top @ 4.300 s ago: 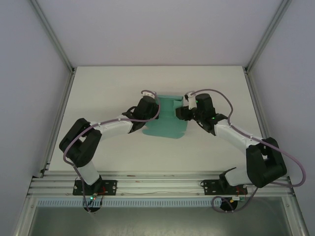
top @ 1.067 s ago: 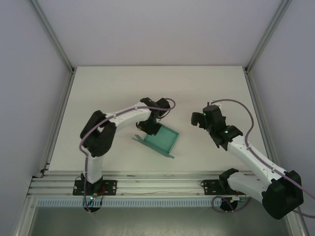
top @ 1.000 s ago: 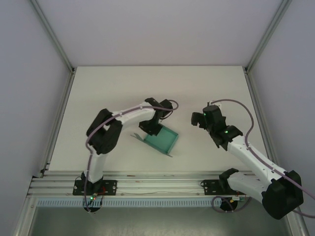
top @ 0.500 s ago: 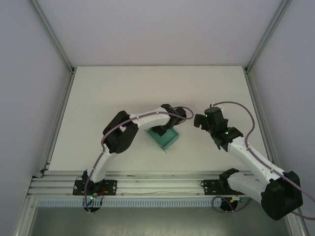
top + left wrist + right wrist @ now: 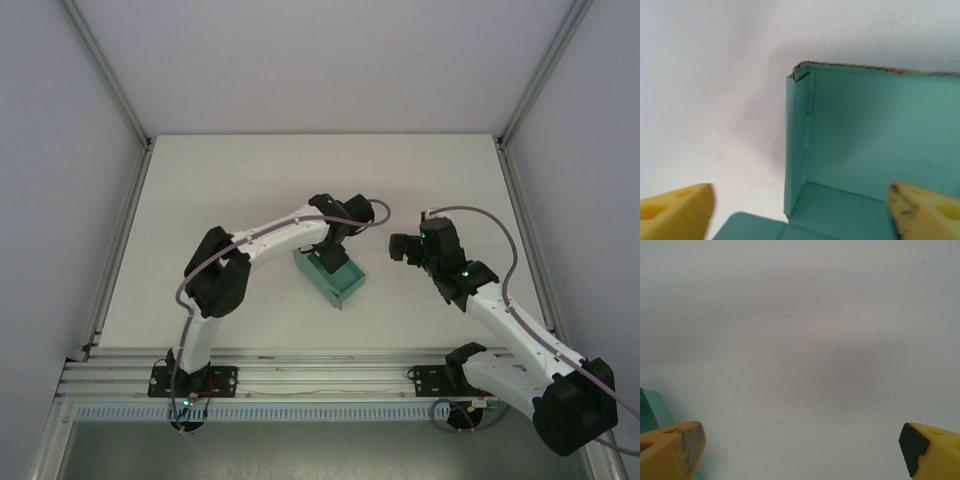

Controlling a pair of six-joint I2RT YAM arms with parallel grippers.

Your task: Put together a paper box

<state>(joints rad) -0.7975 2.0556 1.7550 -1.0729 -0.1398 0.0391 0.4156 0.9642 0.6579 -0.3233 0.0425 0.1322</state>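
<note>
The paper box lies crooked (image 5: pixel 333 283) under the robot's left gripper, so next the right gripper takes hold of its side (image 5: pixel 357 267) and turns the box straight before both grippers fold it.
The paper box (image 5: pixel 331 281) is a teal-green, partly folded tray with raised walls, lying at an angle on the white table at mid-field. My left gripper (image 5: pixel 335 256) hovers over its far end. In the left wrist view the box (image 5: pixel 865 135) shows an inner corner, two upright walls and a floor panel. The left gripper (image 5: pixel 801 215) is open there, its yellow fingers wide apart, and the left finger (image 5: pixel 677 215) is clear of the card. My right gripper (image 5: pixel 398 247) stands open to the right of the box, apart from it. In its own view the right gripper (image 5: pixel 800 450) is over bare table, with a sliver of the box (image 5: pixel 647 412) at the left edge.
White table (image 5: pixel 220 190) with free room at the back and on both sides. Aluminium frame posts (image 5: pixel 110 90) and grey walls bound it. The mounting rail (image 5: pixel 320 378) runs along the near edge.
The left arm has swung the box round; the box now lies narrower and more steeply angled. The right gripper has shifted only slightly.
</note>
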